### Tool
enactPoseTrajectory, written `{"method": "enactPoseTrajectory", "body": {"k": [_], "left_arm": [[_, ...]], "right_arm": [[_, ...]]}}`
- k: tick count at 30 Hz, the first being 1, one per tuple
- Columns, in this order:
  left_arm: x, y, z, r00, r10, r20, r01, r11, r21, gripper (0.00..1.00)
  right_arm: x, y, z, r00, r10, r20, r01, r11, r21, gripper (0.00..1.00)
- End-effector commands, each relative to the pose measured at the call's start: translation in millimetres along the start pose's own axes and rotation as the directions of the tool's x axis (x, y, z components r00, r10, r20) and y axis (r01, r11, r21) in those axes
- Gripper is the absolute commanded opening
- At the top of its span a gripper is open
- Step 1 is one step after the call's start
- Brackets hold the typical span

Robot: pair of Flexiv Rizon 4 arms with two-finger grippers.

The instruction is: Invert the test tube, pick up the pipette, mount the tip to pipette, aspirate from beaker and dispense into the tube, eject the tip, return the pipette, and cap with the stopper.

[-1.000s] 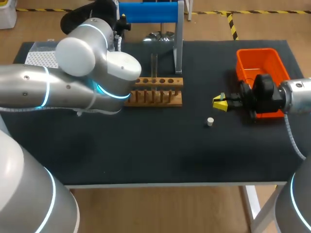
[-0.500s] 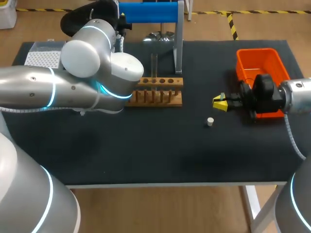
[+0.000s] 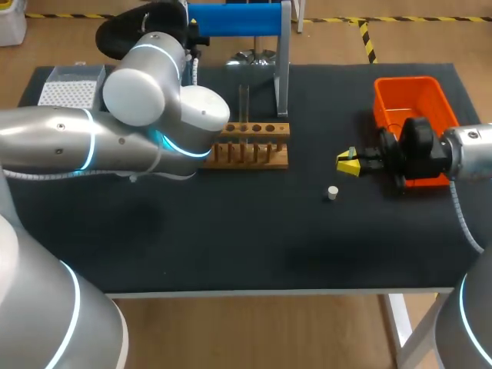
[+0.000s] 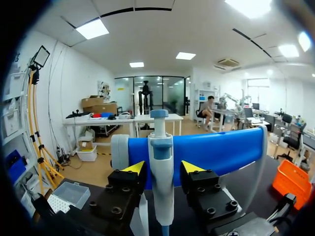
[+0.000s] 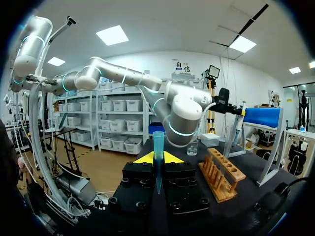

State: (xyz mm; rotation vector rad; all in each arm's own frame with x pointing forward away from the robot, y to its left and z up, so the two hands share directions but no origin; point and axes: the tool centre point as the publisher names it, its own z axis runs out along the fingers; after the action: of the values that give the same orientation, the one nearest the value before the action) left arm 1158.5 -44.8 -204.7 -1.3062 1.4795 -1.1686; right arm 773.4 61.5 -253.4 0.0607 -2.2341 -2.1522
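Note:
I can see the white and blue pipette [image 4: 162,177] hanging openly against the blue bar [image 4: 216,153], so it will come free when I lift and leave the stand in place.
A white and blue pipette [image 4: 161,147] hangs on the blue stand [image 4: 221,150] at the back of the table. My left gripper [image 4: 163,168] is open around it, a yellow fingertip close on each side with a thin gap showing. In the head view my left arm hides that gripper. Right of centre, my right gripper [image 3: 347,164] is shut on a clear blue pipette tip [image 5: 158,142], which stands upright between its fingers. The test tube [image 3: 244,104] stands upright in the wooden rack [image 3: 250,144]. The white stopper [image 3: 332,193] lies on the mat below the right gripper. The beaker [image 5: 193,146] stands left of the rack.
An orange bin [image 3: 411,104] sits at the back right, partly behind my right wrist. A white tip box [image 3: 68,92] is at the back left. The blue stand [image 3: 234,19] has a metal post [image 3: 282,61] just behind the rack.
My left arm has shifted a little right toward the stand and its fingers have narrowed around the pipette. The right arm and the stopper have not moved.

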Motion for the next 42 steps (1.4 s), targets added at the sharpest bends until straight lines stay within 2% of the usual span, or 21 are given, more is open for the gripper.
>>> {"method": "enactPoseTrajectory", "body": {"k": [1, 31, 34, 37, 42], "left_arm": [[4.4, 2.8, 7.1, 1.0, -0.002, 0.016, 0.002, 1.0, 0.007, 0.4], [0.5, 6.4, 12.8, 0.999, -0.015, 0.044, 0.015, 1.0, 0.01, 0.37], [0.5, 6.5, 13.0, 0.999, -0.016, 0.046, 0.015, 1.0, 0.008, 0.29], [0.5, 6.5, 13.3, 0.999, -0.014, 0.047, 0.014, 1.0, 0.006, 0.0], [0.6, 4.2, 12.7, 0.999, -0.011, 0.048, 0.011, 1.0, 0.004, 0.0]], "right_arm": [[0.8, 0.2, -0.3, 1.0, 0.0, 0.001, 0.0, 1.0, 0.001, 0.0], [0.8, 0.2, -0.3, 1.0, 0.0, 0.001, 0.0, 1.0, 0.001, 0.0], [0.8, 0.2, -0.3, 1.0, 0.0, 0.001, 0.0, 1.0, 0.001, 0.0], [0.8, 0.2, -0.3, 1.0, 0.0, 0.001, 0.0, 1.0, 0.001, 0.0], [0.8, 0.2, -0.3, 1.0, 0.0, 0.001, 0.0, 1.0, 0.001, 0.0]]}}
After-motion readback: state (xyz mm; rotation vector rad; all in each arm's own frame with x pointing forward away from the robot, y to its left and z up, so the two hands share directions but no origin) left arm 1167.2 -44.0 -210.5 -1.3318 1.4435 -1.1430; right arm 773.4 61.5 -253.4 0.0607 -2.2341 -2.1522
